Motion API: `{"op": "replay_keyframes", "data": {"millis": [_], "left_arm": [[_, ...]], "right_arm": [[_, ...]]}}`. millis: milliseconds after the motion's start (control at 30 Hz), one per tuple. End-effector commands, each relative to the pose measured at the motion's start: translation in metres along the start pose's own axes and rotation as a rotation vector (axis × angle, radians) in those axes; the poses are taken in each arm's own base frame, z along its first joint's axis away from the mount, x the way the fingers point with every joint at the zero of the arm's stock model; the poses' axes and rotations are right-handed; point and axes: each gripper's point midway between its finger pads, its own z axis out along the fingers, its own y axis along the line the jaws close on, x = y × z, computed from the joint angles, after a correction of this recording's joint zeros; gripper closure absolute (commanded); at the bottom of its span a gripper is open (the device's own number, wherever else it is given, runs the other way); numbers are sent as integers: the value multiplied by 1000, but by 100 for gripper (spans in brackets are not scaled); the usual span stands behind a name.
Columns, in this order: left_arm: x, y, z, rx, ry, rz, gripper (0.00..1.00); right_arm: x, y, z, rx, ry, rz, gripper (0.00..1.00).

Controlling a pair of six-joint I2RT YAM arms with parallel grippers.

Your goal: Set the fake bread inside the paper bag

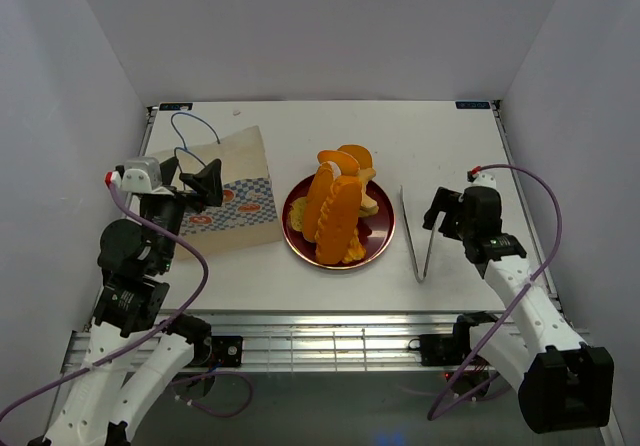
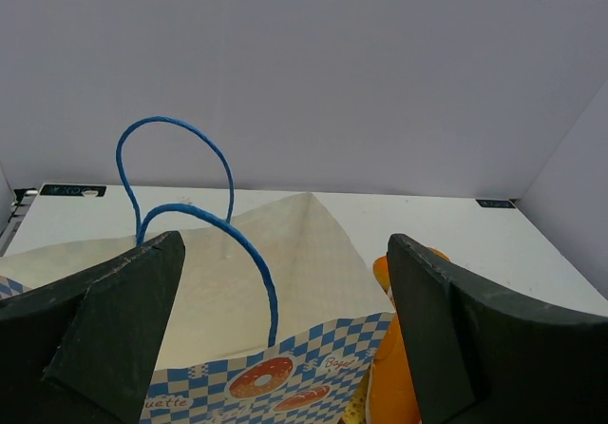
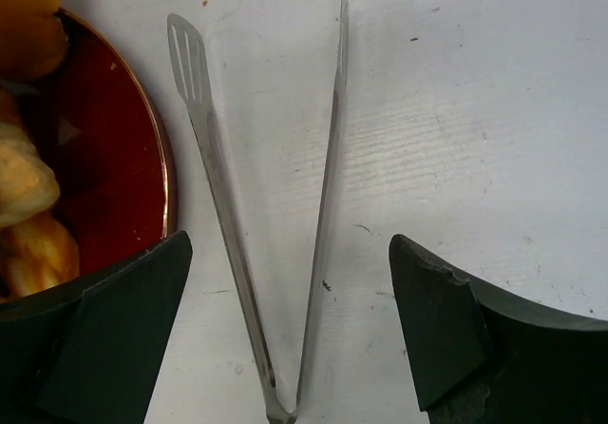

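My right gripper's open fingers span both arms of the metal tongs (image 1: 408,224), clear of the plate, so I should continue to lower until the fingers straddle them (image 1: 413,250), then close.
The fake bread (image 1: 335,211) is a pile of glossy orange loaves and slices on a dark red plate (image 1: 377,245) at the table's middle. The paper bag (image 1: 235,196) stands upright and open to the plate's left, its blue cord handles (image 1: 190,126) at the top. My left gripper (image 1: 205,181) is open and empty over the bag's near part. In the left wrist view the bag (image 2: 285,281) lies between the fingers, with bread (image 2: 399,386) at the right. My right gripper (image 1: 432,213) is open and empty over the metal tongs (image 1: 418,231).
The tongs (image 3: 275,243) lie open on the white table just right of the plate (image 3: 104,158), hinge toward me. White walls enclose the table on three sides. A metal rail runs along the near edge (image 1: 330,341).
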Motion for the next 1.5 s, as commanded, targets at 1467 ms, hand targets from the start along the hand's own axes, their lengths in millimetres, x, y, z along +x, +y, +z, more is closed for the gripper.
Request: {"op": "replay_keyframes", "data": {"millis": [1467], "left_arm": [[3, -10, -16, 56, -35, 10, 2]], "right_arm": [[78, 21, 60, 30, 307, -235, 10]]}}
